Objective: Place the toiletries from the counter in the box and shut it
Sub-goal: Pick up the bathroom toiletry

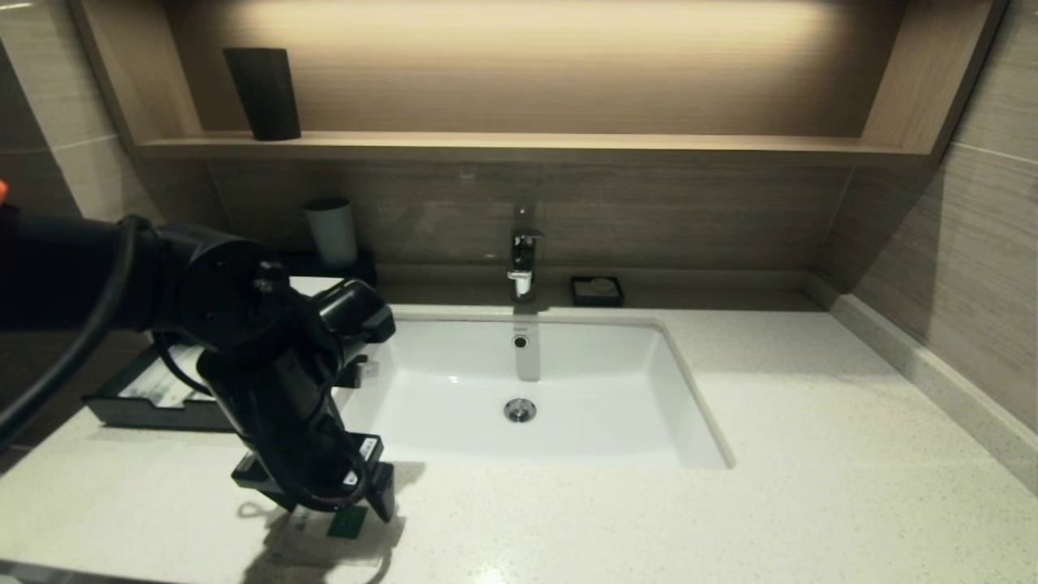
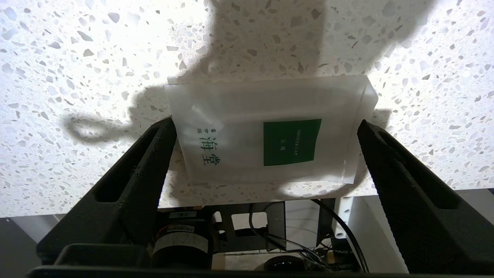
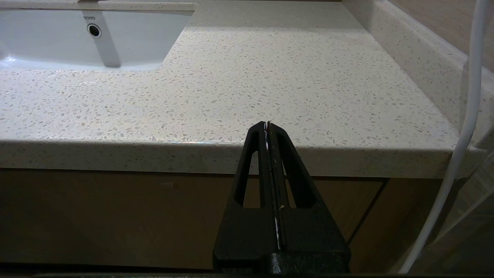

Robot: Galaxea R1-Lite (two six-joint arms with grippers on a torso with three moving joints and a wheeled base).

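Observation:
The flat square packet [image 2: 272, 132] is thin and has a bent, creased end [image 2: 367, 102]. It will bunch up into folds and its ends will flare out when I lift it.
The flat square packet [image 2: 270, 139], pale with a green label, lies on the speckled counter [image 2: 77, 58] near its front edge. My left gripper [image 2: 266, 129] is open and points down over it, with one finger on each side of the packet, close to its edges. In the head view the left gripper [image 1: 324, 504] hides part of the packet; the green label [image 1: 347, 521] and some of the pale wrapper around it show. The black box [image 1: 122, 401] stands open at the far left behind the arm, with pale contents I cannot identify. The long slim packet is not clearly in view. My right gripper [image 3: 268, 124] is shut and empty, in front of the counter's front edge.
A white basin [image 1: 454, 422] is sunk in the counter [image 1: 811, 454] with a tap [image 1: 523, 259] behind it. A small black soap dish [image 1: 597, 290] and a pale cup [image 1: 331, 231] stand at the back. A dark vase [image 1: 263, 93] stands on the wooden shelf.

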